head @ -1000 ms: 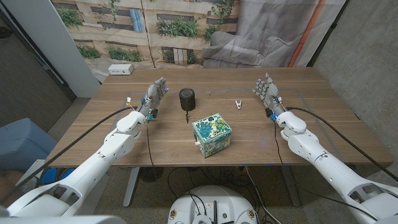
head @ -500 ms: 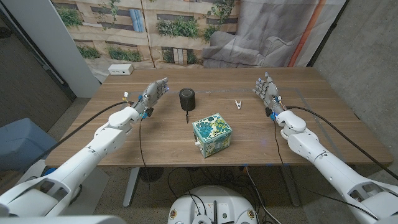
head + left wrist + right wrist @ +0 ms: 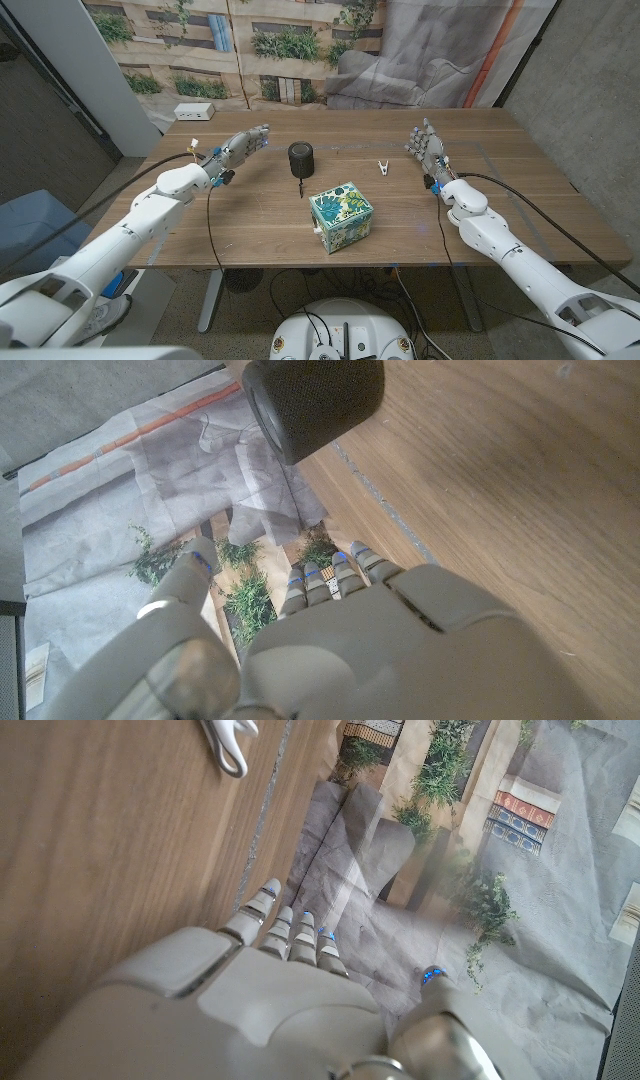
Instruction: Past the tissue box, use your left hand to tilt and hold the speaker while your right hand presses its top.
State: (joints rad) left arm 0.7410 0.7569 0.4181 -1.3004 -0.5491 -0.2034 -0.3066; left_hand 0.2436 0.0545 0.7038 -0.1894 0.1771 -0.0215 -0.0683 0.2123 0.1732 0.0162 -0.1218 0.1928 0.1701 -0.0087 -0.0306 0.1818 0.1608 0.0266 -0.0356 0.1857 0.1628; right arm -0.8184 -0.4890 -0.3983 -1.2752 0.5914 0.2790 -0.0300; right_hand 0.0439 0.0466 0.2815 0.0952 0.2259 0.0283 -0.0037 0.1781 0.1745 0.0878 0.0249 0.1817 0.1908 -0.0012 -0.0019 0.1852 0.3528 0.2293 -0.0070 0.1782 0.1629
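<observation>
The strap [image 3: 301, 186] will move along with the speaker when the robot tilts the speaker, because the dark strap's loose end [image 3: 302, 196] ends before it gets to the tissue box.
The speaker [image 3: 300, 158] is a small dark cylinder standing upright on the table past the tissue box [image 3: 341, 216], a teal box with a leaf print near the front edge. My left hand [image 3: 240, 148] is raised off the table to the speaker's left, fingers apart and pointing toward it, holding nothing, with a gap between. In the left wrist view the speaker [image 3: 313, 403] lies beyond my left hand [image 3: 330, 630]. My right hand [image 3: 428, 148] stands open at the right side, far from the speaker; the right wrist view shows it [image 3: 270, 990] holding nothing.
A white clip [image 3: 382, 167] lies between the speaker and my right hand, also seen as a white clip [image 3: 226, 742] in the right wrist view. A white power strip [image 3: 194, 112] sits at the back left corner. A dark strap trails from the speaker toward the tissue box.
My left arm has swung outward, and the left hand has turned so that its fingers point toward the speaker. The right hand and the objects have stayed put.
</observation>
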